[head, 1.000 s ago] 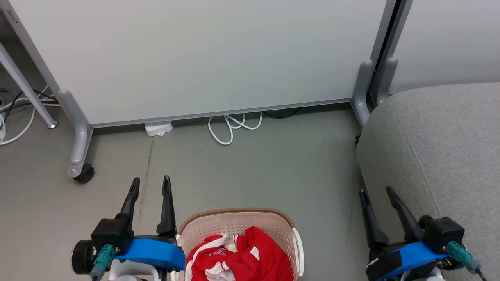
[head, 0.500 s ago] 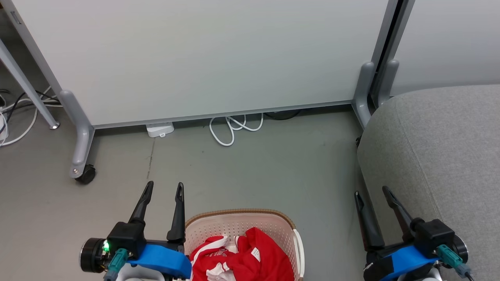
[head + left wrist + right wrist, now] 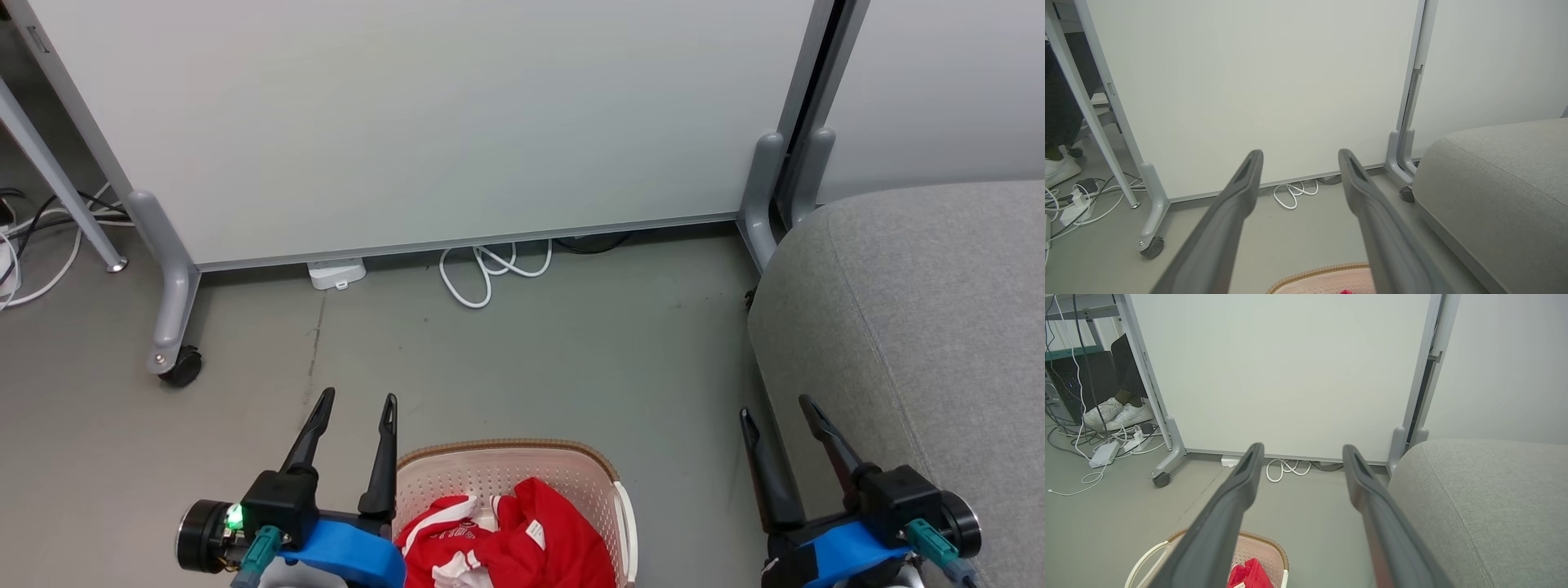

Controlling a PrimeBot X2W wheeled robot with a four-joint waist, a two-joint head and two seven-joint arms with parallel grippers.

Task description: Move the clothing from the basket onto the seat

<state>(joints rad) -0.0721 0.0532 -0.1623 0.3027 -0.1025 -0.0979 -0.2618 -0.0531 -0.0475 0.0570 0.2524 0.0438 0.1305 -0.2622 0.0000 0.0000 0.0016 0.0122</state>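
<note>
I expect the lettered piece (image 3: pixel 452 534) to stay behind in the basket when I lift the plain red clothing, because the plain red clothing lies partly on top of it.
Red clothing (image 3: pixel 510 539) with white stripes lies bunched in the cream perforated basket (image 3: pixel 457 478) on the floor at the bottom centre of the head view; a scrap of it shows as clothing (image 3: pixel 1249 575) in the right wrist view, inside the basket (image 3: pixel 1257 549). The basket's brown rim (image 3: pixel 1323 270) peeks into the left wrist view. The grey seat (image 3: pixel 922 318) fills the right side. My left gripper (image 3: pixel 357 400) is open, just left of the basket's far corner. My right gripper (image 3: pixel 775 408) is open beside the seat's front edge. Both hold nothing.
A pale partition panel (image 3: pixel 424 122) on grey wheeled feet (image 3: pixel 171 359) stands behind the bare floor. White cable (image 3: pixel 490 269) and a small white box (image 3: pixel 336 273) lie under it. In the right wrist view a person's white shoes (image 3: pixel 1116 412) and more cables (image 3: pixel 1106 447) are at the left.
My left gripper has shifted right, closer to the basket. The right gripper has dropped slightly in view and edged left. The head camera has shifted a little too.
</note>
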